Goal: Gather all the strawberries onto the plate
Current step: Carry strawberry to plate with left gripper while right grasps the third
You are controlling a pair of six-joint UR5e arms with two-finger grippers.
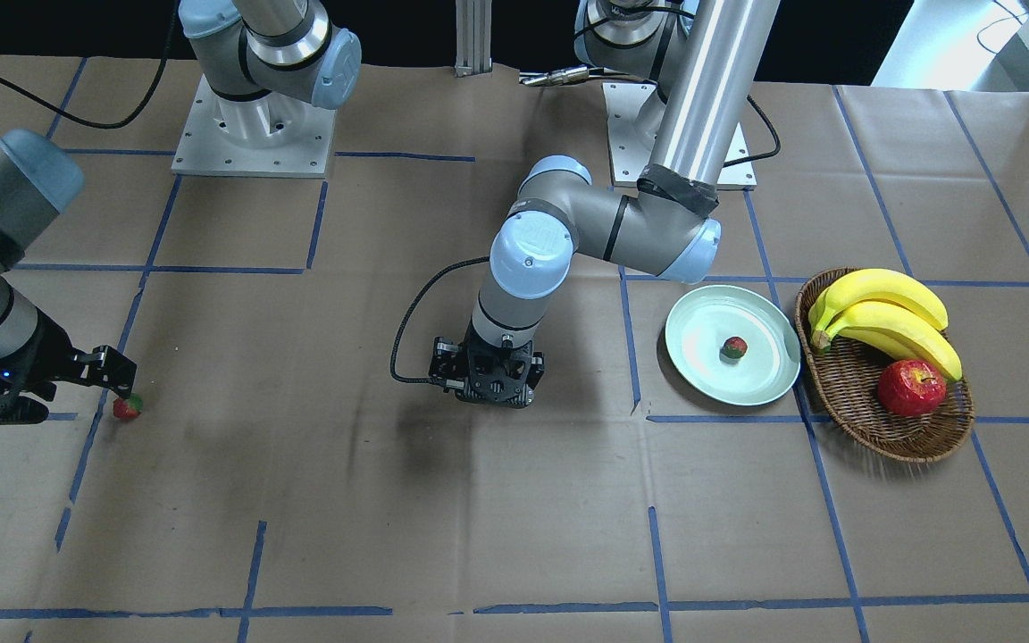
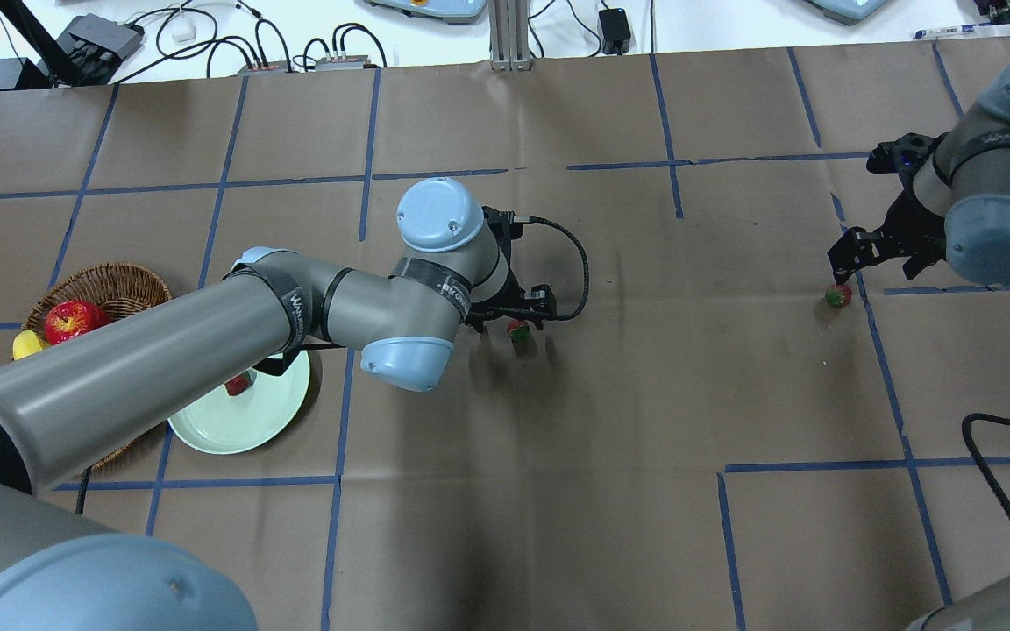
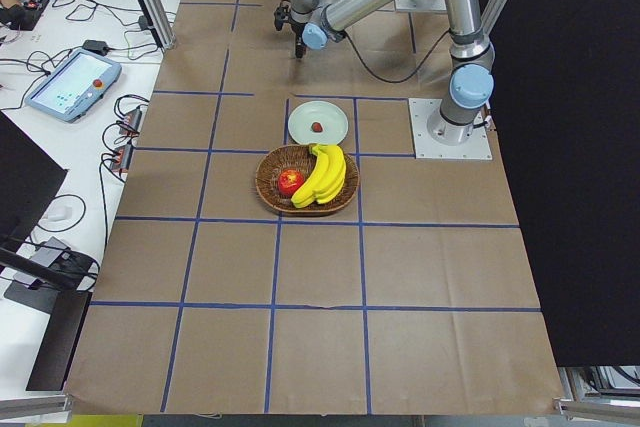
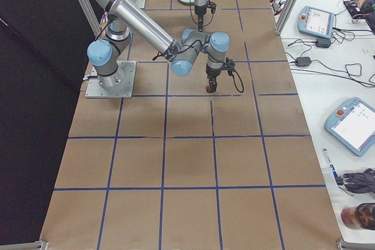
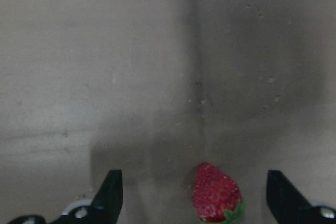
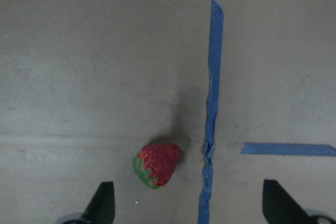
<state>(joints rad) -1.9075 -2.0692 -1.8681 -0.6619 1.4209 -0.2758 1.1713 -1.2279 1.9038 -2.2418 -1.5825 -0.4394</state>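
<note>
I should use my right gripper to put the strawberry point(image 1: 127, 408) by the blue tape down at the table's middle point(image 1: 484, 421) for my left gripper, because the strawberry lies far from the plate.
One strawberry point(image 1: 734, 347) lies on the pale green plate point(image 1: 702, 321), which also shows in the overhead view point(image 2: 233, 429). A second strawberry point(image 5: 216, 192) lies on the table between the fingers of my open left gripper point(image 5: 194, 178), low over the table's middle point(image 2: 515, 317). A third strawberry point(image 6: 156, 164) lies by a blue tape line, between the fingers of my open right gripper point(image 6: 189, 183). In the front view that gripper point(image 1: 121, 386) hovers just above this berry point(image 1: 128, 408). Neither gripper holds anything.
A brown wicker basket point(image 1: 845, 393) with bananas point(image 1: 885, 317) and a red apple point(image 1: 911, 388) stands right beside the plate, on the side away from the left gripper. The left arm's forearm point(image 2: 163, 350) crosses over the plate and basket in the overhead view.
</note>
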